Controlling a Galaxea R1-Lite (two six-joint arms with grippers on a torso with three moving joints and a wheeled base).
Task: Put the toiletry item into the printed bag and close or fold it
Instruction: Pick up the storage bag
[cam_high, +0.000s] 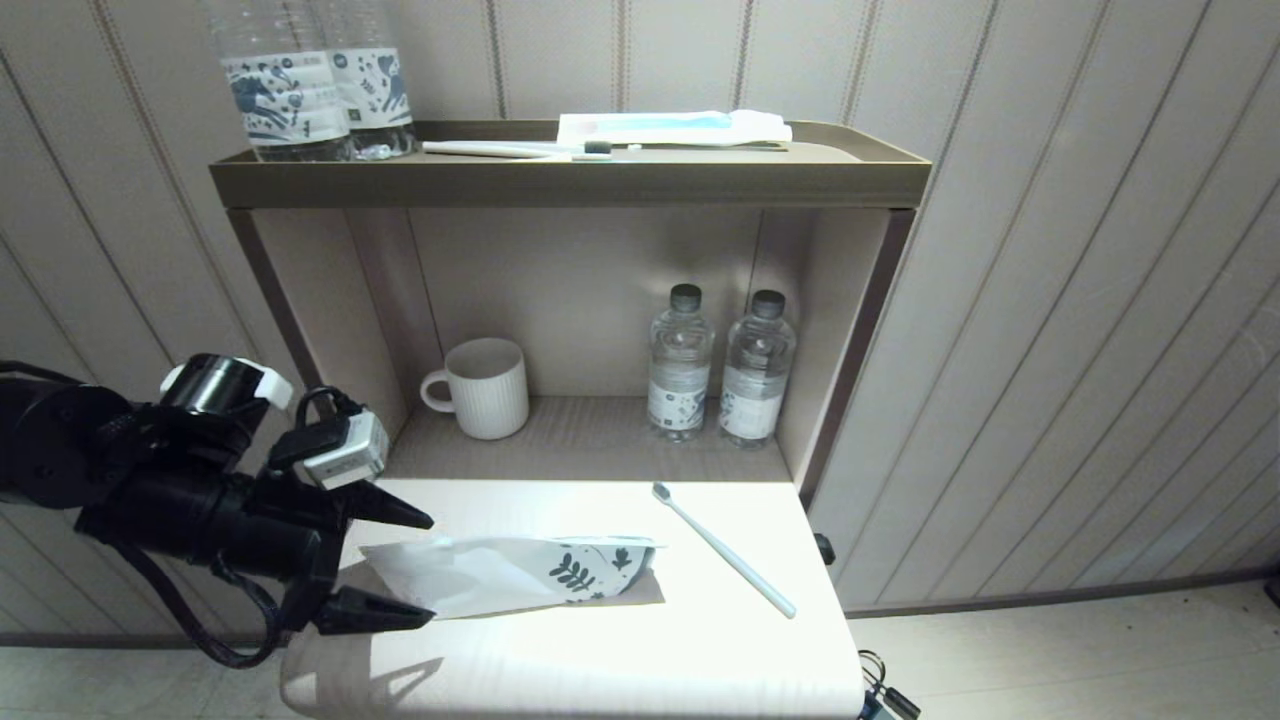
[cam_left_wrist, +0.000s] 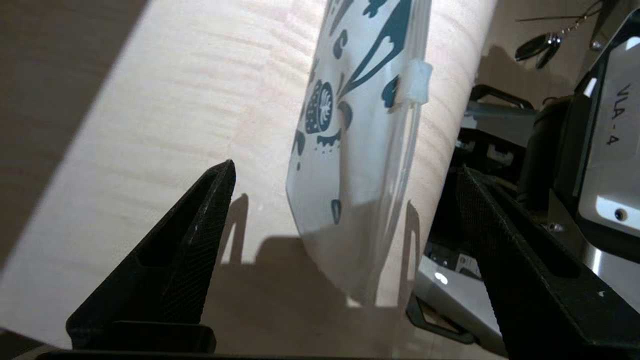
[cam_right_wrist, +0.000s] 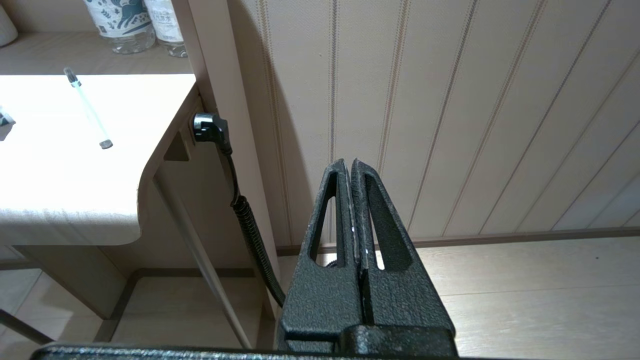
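A white slider (cam_left_wrist: 414, 82) is on the clear bar close to the bar's plain end, so I expect the printed bag (cam_high: 518, 576) to unzip when I pull the slider toward the bar's far end.
The printed bag (cam_high: 510, 575) lies flat on the white table (cam_high: 600, 660), its leaf print toward the right end. My left gripper (cam_high: 430, 568) is open at the table's left edge, with its fingers on either side of the bag's plain end and no contact showing. In the left wrist view the bag (cam_left_wrist: 350, 150) reaches down between the spread fingers of that gripper (cam_left_wrist: 347, 169). The mint-white toothbrush (cam_high: 725, 550) lies diagonally to the right of the bag, apart from it, and shows again as the toothbrush (cam_right_wrist: 87, 107). My right gripper (cam_right_wrist: 350, 162) is shut and empty, low beside the table's right side, facing the wall.
A white mug (cam_high: 487, 387) and two water bottles (cam_high: 680, 365) stand in the niche behind the table. The top shelf (cam_high: 560, 185) holds two larger bottles (cam_high: 310, 80), a dark-bristled toothbrush (cam_high: 520, 150) and a white-and-blue packet (cam_high: 670, 127). A black cable (cam_right_wrist: 240, 210) hangs by the table's right side.
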